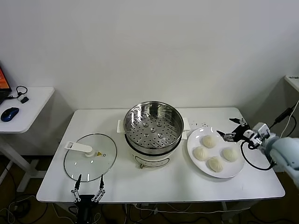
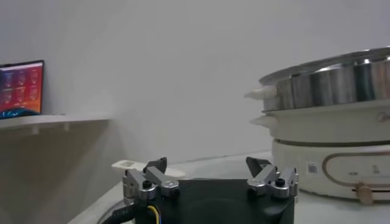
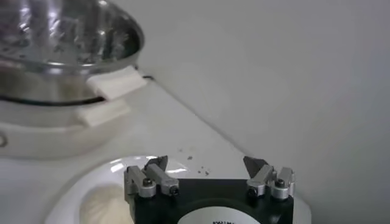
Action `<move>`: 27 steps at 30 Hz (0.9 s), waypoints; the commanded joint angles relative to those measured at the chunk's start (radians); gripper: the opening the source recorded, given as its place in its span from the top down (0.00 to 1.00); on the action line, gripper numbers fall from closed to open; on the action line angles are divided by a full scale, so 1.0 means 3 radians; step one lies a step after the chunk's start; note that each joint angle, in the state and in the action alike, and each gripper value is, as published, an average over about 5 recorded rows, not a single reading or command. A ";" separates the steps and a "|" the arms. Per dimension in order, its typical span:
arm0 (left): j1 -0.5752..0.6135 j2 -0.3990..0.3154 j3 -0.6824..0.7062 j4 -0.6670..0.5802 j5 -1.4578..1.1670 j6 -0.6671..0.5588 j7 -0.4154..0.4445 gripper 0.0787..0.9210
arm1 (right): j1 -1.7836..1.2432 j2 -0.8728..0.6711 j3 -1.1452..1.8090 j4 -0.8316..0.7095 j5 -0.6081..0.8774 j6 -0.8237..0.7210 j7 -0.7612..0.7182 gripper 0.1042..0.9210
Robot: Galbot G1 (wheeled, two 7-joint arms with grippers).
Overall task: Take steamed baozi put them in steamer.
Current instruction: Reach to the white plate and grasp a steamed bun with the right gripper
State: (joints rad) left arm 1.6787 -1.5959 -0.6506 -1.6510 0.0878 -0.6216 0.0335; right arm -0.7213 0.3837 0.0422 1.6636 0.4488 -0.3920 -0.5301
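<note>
The robot's right gripper points at a slant across the plate's rim, above the baozi, so it should move up, turn its fingers down and pick up the baozi [image 1: 209, 141] nearest the wall.
Several white baozi [image 1: 216, 153] lie on a white plate [image 1: 236, 171] at the right of the table. The steel steamer [image 1: 153, 122], with its perforated tray bare, stands on a white base in the middle. My right gripper [image 1: 232, 130] is open and empty, hovering at the plate's far right edge, just above and beside the baozi. In the right wrist view its open fingers [image 3: 206, 163] frame the plate rim, with one baozi [image 3: 100, 204] below and the steamer [image 3: 61, 36] beyond. My left gripper [image 1: 88, 183] is open and parked at the table's front edge.
A round glass lid [image 1: 90, 156] with a white handle lies flat left of the steamer, just behind my left gripper. The left wrist view shows the steamer's base [image 2: 332, 164]. A side desk [image 1: 28, 100] with a mouse stands at the far left.
</note>
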 commanded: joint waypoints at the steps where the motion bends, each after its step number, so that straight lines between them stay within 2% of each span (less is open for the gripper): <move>1: -0.0006 0.0002 0.0019 0.0014 0.0023 -0.0022 0.0001 0.12 | 0.3063 -0.0457 -0.3264 -0.0468 -0.0144 0.0140 -0.0902 0.12; 7: 0.0002 0.0004 0.0023 0.0005 0.0035 -0.0034 0.0012 0.12 | 0.4914 0.0156 -0.5529 -0.0937 -0.0142 0.0572 -0.1396 0.12; 12: 0.0031 -0.0005 0.0031 -0.0027 0.0035 -0.0037 0.0023 0.12 | 0.5704 0.0689 -0.6673 -0.1165 0.0058 0.0906 -0.1640 0.12; 19: 0.0037 -0.0005 0.0042 -0.0019 0.0046 -0.0091 0.0027 0.12 | 0.5703 0.1223 -0.6893 -0.1512 0.0290 0.1067 -0.1774 0.12; 27: 0.0040 0.0020 0.0009 -0.0004 0.0042 -0.0110 0.0032 0.12 | 0.5500 0.1271 -0.6844 -0.1543 0.0300 0.1102 -0.1894 0.12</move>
State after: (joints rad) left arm 1.6901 -1.5906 -0.6482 -1.6520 0.1015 -0.6510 0.0429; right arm 0.7214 0.6929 -1.6514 1.2501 0.5143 -0.0968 -1.0395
